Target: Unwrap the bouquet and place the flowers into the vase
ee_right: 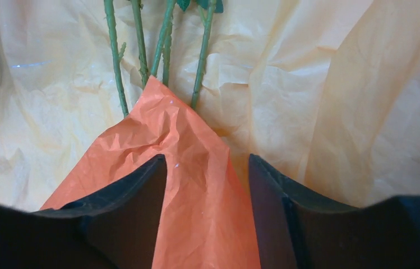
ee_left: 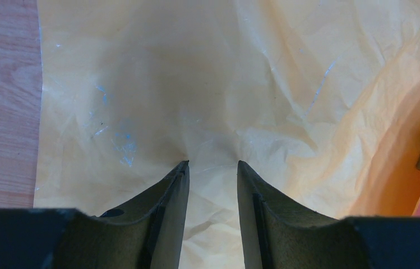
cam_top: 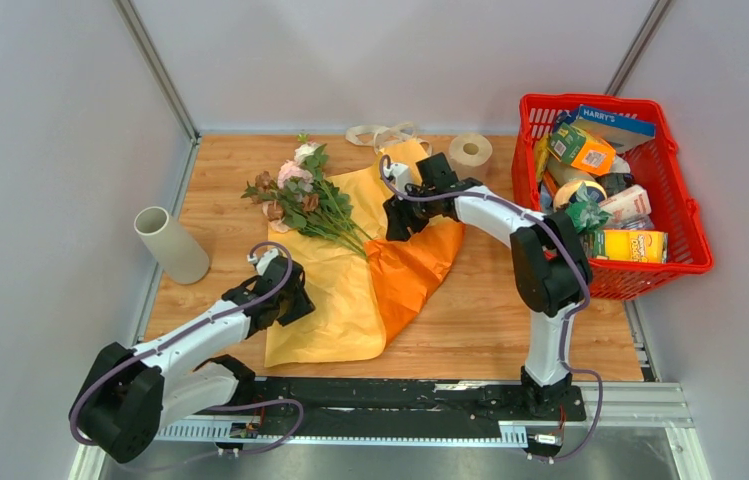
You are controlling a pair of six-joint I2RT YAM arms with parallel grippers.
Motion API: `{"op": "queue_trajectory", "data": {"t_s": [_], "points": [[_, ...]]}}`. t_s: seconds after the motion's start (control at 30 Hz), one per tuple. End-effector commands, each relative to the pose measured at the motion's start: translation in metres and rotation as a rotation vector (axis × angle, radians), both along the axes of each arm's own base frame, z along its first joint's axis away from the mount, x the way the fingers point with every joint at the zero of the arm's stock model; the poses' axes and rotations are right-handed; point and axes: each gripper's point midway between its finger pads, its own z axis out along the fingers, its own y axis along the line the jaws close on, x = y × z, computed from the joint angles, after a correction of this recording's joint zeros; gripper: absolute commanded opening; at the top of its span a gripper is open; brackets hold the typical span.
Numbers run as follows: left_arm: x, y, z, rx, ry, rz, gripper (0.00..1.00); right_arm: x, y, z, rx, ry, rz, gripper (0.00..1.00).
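The orange paper [cam_top: 412, 278] is folded over the ends of the stems and my right gripper is across the paper's edge, so my right gripper should next close on that edge, and my left gripper will then push the paper off the stems to unfold it.
The flowers [cam_top: 295, 192] lie loose on the spread yellow-tan paper [cam_top: 335, 300], heads toward the far left and stems [ee_right: 116, 61] running toward the orange paper [cam_top: 415, 262]. The beige ribbon [cam_top: 380, 133] lies untied at the back. The vase [cam_top: 172, 245] stands at the table's left edge, mouth open. My left gripper [cam_top: 288, 298] [ee_left: 212, 162] is open, its tips pressed on the yellow-tan paper [ee_left: 224, 84], which puckers between them. My right gripper [cam_top: 398, 218] [ee_right: 207, 157] is open and straddles a raised fold of orange paper [ee_right: 190, 185] covering the stem ends.
A toilet paper roll [cam_top: 470, 152] sits at the back centre. A red basket [cam_top: 685, 215] full of groceries stands at the right edge. White walls close in the table on three sides.
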Motion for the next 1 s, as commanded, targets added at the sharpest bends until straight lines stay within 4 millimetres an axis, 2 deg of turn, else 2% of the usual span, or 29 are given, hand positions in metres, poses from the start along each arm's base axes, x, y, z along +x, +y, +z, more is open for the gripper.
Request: {"op": "queue_trajectory", "data": {"t_s": [0.0, 0.13, 0.43, 0.57, 0.7, 0.77, 0.9, 0.97], "points": [[-0.011, 0.010, -0.010, 0.043, 0.046, 0.017, 0.46, 0.013, 0.004, 0.027, 0.013, -0.073, 0.005, 0.62], [-0.013, 0.024, -0.008, 0.090, 0.044, 0.064, 0.47, 0.017, -0.003, 0.007, -0.052, -0.053, -0.006, 0.64], [-0.017, 0.029, -0.013, 0.099, 0.046, 0.081, 0.47, 0.015, -0.023, -0.031, -0.109, 0.048, -0.015, 0.61], [-0.019, 0.030, -0.017, 0.105, 0.059, 0.083, 0.47, 0.019, -0.038, -0.037, -0.109, 0.078, -0.053, 0.50], [-0.020, 0.031, -0.018, 0.111, 0.062, 0.089, 0.47, 0.021, -0.045, -0.045, -0.114, 0.101, -0.078, 0.26], [-0.020, 0.031, -0.018, 0.110, 0.063, 0.090, 0.47, 0.020, -0.039, -0.039, -0.084, 0.103, -0.058, 0.17], [-0.019, 0.031, -0.016, 0.111, 0.060, 0.092, 0.47, 0.014, -0.026, -0.014, 0.002, 0.090, -0.006, 0.00], [-0.019, 0.031, -0.016, 0.110, 0.061, 0.089, 0.47, 0.012, -0.024, -0.001, 0.026, 0.066, 0.013, 0.00]]}}
